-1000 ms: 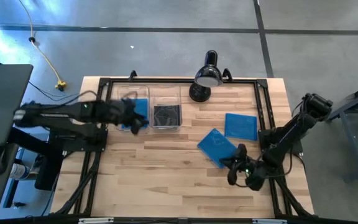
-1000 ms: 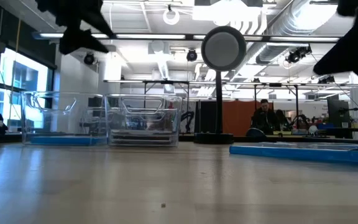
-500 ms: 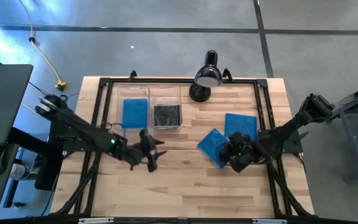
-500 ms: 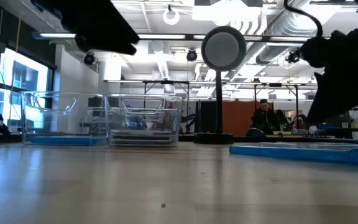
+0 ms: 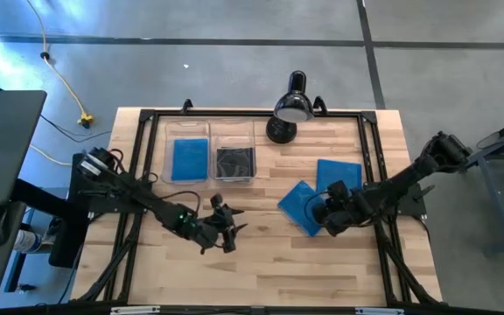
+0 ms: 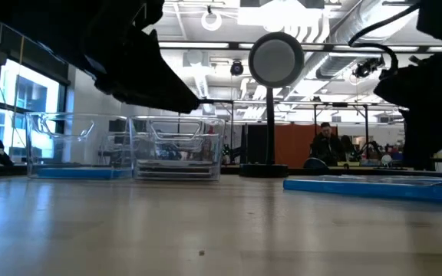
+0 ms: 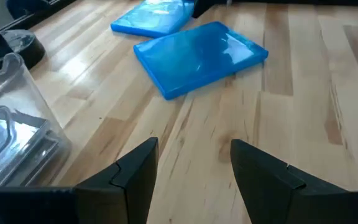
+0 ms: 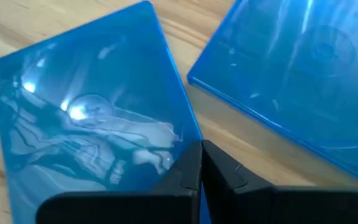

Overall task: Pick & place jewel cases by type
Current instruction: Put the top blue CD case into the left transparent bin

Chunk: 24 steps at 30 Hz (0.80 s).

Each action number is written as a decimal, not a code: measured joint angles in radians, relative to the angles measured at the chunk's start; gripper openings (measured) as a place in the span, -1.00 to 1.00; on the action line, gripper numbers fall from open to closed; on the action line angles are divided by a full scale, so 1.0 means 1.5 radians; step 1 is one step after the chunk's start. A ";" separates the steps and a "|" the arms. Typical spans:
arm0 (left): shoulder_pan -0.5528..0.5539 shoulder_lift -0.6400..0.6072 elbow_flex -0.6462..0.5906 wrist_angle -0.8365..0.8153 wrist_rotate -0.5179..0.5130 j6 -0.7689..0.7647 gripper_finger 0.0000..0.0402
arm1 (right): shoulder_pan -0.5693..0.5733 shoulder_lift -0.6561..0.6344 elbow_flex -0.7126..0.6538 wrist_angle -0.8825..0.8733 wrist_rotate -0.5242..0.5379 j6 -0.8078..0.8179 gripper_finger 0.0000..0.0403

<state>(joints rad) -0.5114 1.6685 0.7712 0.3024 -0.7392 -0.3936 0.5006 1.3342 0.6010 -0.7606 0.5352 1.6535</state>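
The tilted blue case (image 5: 299,209) is crooked and away from my left gripper, so my right gripper should stay closed and push the case until it sits straight on the wood (image 5: 266,227) next to my left gripper.
Two translucent blue jewel cases lie flat on the wooden table at the right: a tilted one (image 5: 301,206) (image 8: 86,118) and a second (image 5: 339,178) (image 8: 297,74) beyond it. Another blue case (image 5: 190,159) lies in the left clear bin (image 5: 168,140). Dark cases (image 5: 234,162) lie in the right bin (image 5: 254,140). My right gripper (image 5: 320,213) (image 8: 199,155) is shut, its tips over the tilted case's right edge. My left gripper (image 5: 224,227) (image 7: 194,165) is open above bare wood near the table's middle, pointing at the blue cases (image 7: 201,56). My right gripper's shut fingertips (image 8: 191,163) stand over the tilted blue case's edge (image 8: 182,134), slanting down from the table's right side. I cannot tell whether they touch it.
A black desk lamp (image 5: 291,107) stands at the far edge to the right of the bins. A black frame (image 5: 370,157) runs around the table. Bare wood lies between the bins and the loose cases and along the near edge. People sit far off in the room (image 6: 327,146).
My left gripper has left the left bin and swung toward the table's near edge and middle, sinking and rolling, still open. My right gripper has gone from the near right toward the tilted blue case and tipped further down, still shut.
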 joint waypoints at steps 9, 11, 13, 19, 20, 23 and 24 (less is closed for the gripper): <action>0.000 0.013 0.000 0.028 0.011 -0.011 -0.02 | -0.013 0.000 -0.028 -0.014 -0.050 0.010 -1.00; 0.000 0.013 0.000 0.026 0.013 -0.023 -0.02 | -0.012 0.001 -0.050 0.011 -0.062 0.020 -1.00; 0.000 0.013 0.000 0.026 0.020 -0.035 -0.02 | -0.006 0.001 -0.071 0.054 -0.065 0.020 -1.00; 0.000 0.014 0.000 -0.002 0.036 -0.142 -0.02 | 0.018 0.000 -0.106 0.183 -0.041 0.011 -1.00; 0.000 0.019 0.000 -0.006 0.038 -0.164 -0.02 | 0.024 0.001 -0.105 0.193 -0.042 0.011 -1.00; 0.000 0.050 0.000 -0.013 0.051 -0.211 -0.02 | 0.038 0.012 -0.093 0.234 -0.055 -0.001 -1.00; 0.000 0.062 0.000 -0.009 0.055 -0.218 -0.02 | 0.040 0.022 -0.089 0.256 -0.057 -0.011 -1.00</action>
<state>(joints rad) -0.5110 1.7620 0.7708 0.2887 -0.6574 -0.7209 0.5608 1.3665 0.4674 -0.3759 0.4498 1.6374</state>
